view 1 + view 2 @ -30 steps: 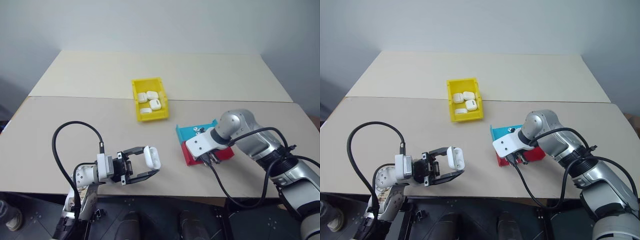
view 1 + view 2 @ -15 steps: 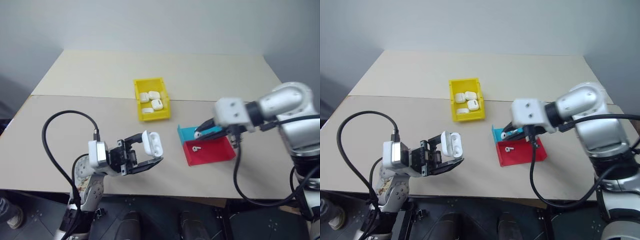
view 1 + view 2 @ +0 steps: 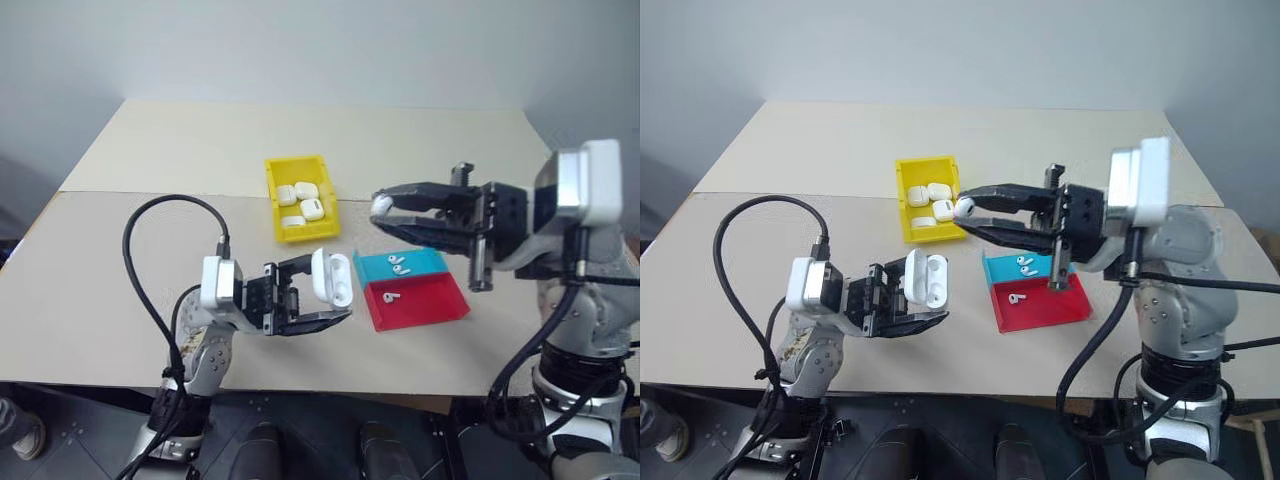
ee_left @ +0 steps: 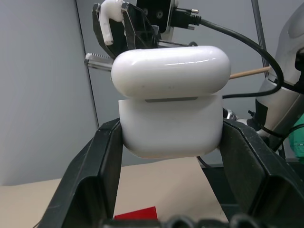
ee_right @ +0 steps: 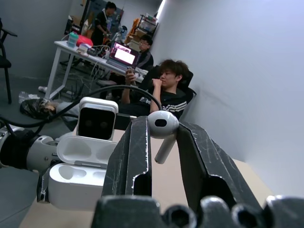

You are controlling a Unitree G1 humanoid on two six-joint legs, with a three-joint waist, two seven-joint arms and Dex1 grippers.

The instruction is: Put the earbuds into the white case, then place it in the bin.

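Observation:
The earbud's stem [image 5: 165, 151] is pointing down, and the case's holes are empty and facing up. My right gripper should keep moving the earbud down until its stem goes into the far hole [image 3: 340, 270].
My left gripper [image 3: 331, 290] is shut on the white case [image 3: 333, 277], held above the table's front with its lid hinged open. In the left wrist view the case [image 4: 171, 121] sits between both black fingers [image 4: 102, 164]. My right gripper [image 3: 383, 213] hovers level over the table, pointing left, shut on one earbud [image 3: 380, 205] at its fingertips, up and to the right of the case. The right wrist view has that earbud [image 5: 163, 125] pinched above the open case [image 5: 83, 171]. The yellow bin [image 3: 271, 197] stands behind, holding several white cases. More earbuds [image 3: 398, 266] lie on the trays.
A blue tray [image 3: 432, 261] with two earbuds and a red tray [image 3: 430, 300] with one earbud lie below my right gripper. A black cable loops over my left arm [image 3: 150, 230]. In the right wrist view, people [image 5: 168, 90] sit at a desk far behind.
My right gripper lifted off the trays with an earbud and swung to point left toward the case. My left gripper rose and moved right with the open case.

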